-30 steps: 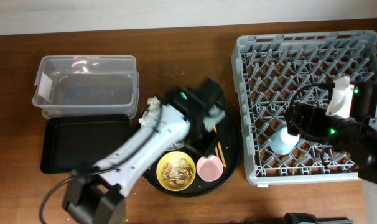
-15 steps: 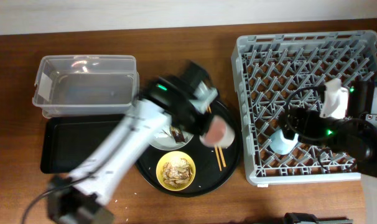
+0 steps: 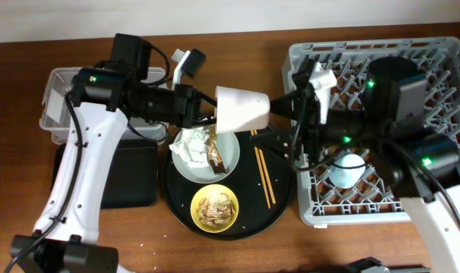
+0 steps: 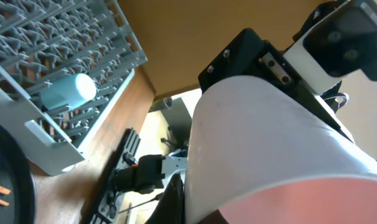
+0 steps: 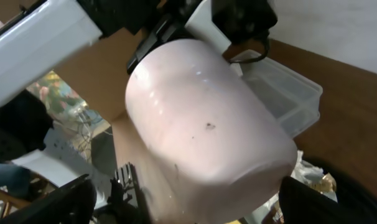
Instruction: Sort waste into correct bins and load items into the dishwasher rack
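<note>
Next, I take the cup's bottom end [image 3: 261,112] with my right gripper and lay the cup in the rack, because my left gripper is holding the pink cup's rim [image 3: 222,110] across from the rack.
My left gripper [image 3: 209,108] is shut on the rim of the pink cup [image 3: 242,108], which it holds sideways in the air above the round black tray [image 3: 279,199]. The cup fills the left wrist view [image 4: 269,143]. My right gripper [image 3: 287,121] is open at the cup's bottom end. In the right wrist view the cup [image 5: 207,124] sits between its wide-apart fingers [image 5: 325,202]. The light-blue cup [image 3: 350,168] lies in the grey dishwasher rack [image 3: 382,61]. The grey plate [image 3: 231,162] carries the white tissue [image 3: 190,142] and the snack wrapper [image 3: 215,155]. The yellow bowl [image 3: 215,207] holds food scraps. The chopsticks [image 3: 262,176] lie on the round tray.
The clear tub [image 3: 63,106] stands at the back left, partly under my left arm, with the shallow black tray [image 3: 135,182] in front of it. The rack takes up the right side of the table. Both arms meet at the cup above the round tray.
My left gripper shut on the pink cup, lifted it off the round tray and turned it sideways. The right arm swung left out of the rack to meet it.
</note>
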You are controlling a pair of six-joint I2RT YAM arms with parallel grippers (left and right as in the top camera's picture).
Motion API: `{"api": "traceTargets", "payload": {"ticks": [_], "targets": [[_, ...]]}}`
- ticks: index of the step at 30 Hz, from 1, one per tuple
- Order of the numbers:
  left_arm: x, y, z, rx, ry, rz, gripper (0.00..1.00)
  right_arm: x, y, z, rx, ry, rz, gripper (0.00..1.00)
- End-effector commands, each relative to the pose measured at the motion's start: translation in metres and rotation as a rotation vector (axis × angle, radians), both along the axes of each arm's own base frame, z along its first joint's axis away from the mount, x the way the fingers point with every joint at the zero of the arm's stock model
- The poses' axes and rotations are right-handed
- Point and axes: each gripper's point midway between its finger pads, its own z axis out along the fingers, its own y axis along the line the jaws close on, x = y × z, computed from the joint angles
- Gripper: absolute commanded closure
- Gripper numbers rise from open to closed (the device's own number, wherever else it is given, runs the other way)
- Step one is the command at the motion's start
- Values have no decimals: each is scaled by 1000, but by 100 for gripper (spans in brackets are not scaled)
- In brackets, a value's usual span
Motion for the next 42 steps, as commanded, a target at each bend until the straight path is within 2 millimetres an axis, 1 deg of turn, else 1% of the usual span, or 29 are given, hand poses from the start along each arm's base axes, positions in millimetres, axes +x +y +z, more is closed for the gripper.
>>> {"api": "traceTargets", "payload": {"ticks": [1, 3, 4, 6, 7, 9, 11, 12, 15, 16, 18, 19, 20, 24, 25, 26, 27, 28, 29, 30, 31, 32, 33, 34, 36, 37, 39, 41, 42], "targets": [[-17, -8, 16, -70, -6, -59, 100, 11, 9, -1, 19, -6, 32, 6], [-18, -8, 16, -67, 8, -59, 100, 20, -4, 1, 21, -11, -16, 6], [-19, -8, 16, -67, 9, -58, 100, 27, -16, 1, 31, 19, -58, 5], [-19, -8, 16, -67, 6, -58, 100, 16, -21, 12, 99, 32, 21, 3], [-18, -8, 17, -68, 3, -58, 100, 7, -21, 18, 133, 19, 82, 3], [-18, -8, 17, -70, -7, -59, 100, -4, -18, 23, 162, 20, 146, 0], [-17, -8, 17, -70, -8, -59, 100, -14, -7, 24, 164, 22, 195, 0], [-18, -8, 17, -70, -7, -59, 100, -15, -1, 22, 155, 23, 204, 0], [-19, -8, 20, -85, 0, -64, 100, -4, 9, 8, 111, 44, 166, 0], [-20, -8, 21, -91, -2, -66, 100, -4, 10, 7, 118, 63, 175, 14], [-20, -8, 21, -88, -10, -65, 100, -11, 11, 12, 139, 66, 214, 27], [-19, -8, 19, -77, -13, -62, 100, -13, 10, 13, 142, 63, 217, 31], [-19, -8, 18, -74, -14, -61, 100, -14, 10, 14, 144, 70, 215, 44], [-16, -8, 9, -23, -24, -43, 100, -22, 6, 23, 142, 33, 197, 52], [-15, -8, 7, -8, -27, -38, 80, -21, 1, 26, 138, 18, 173, 53], [-13, -7, 2, 20, -33, -29, 27, -19, -4, 26, 126, 10, 132, 53], [-9, -6, -7, 70, -44, -11, 7, -14, -16, 26, 103, 8, 54, 53], [-6, -4, -15, 118, -55, 6, 1, -10, -30, 23, 77, 16, -33, 53], [2, 1, -32, 222, -76, 43, 1, -3, -55, 13, 25, 61, -199, 53], [8, 7, -47, 318, -91, 75, 1, 1, -74, 5, -13, 94, -311, 54], [11, 13, -59, 394, -96, 98, 1, 5, -112, -14, -88, 173, -524, 54], [14, 17, -65, 438, -98, 113, 1, 4, -150, -36, -167, 273, -743, 54], [15, 20, -69, 464, -101, 121, 1, -2, -185, -58, -248, 372, -934, 54], [16, 21, -71, 476, -105, 125, 1, -24, -238, -87, -351, 551, -1231, 55], [17, 23, -73, 491, -108, 130, 1, -51, -283, -115, -488, 729, -1441, 55], [17, 23, -73, 491, -108, 130, 1, -56, -298, -126, -531, 803, -1489, 55], [17, 23, -73, 491, -108, 130, 1, -51, -315, -149, -564, 936, -1500, 55], [17, 23, -73, 491, -107, 130, 1, -38, -321, -175, -601, 1054, -1455, 55], [17, 23, -73, 491, -105, 129, 1, -33, -321, -184, -611, 1093, -1432, 55]]}}
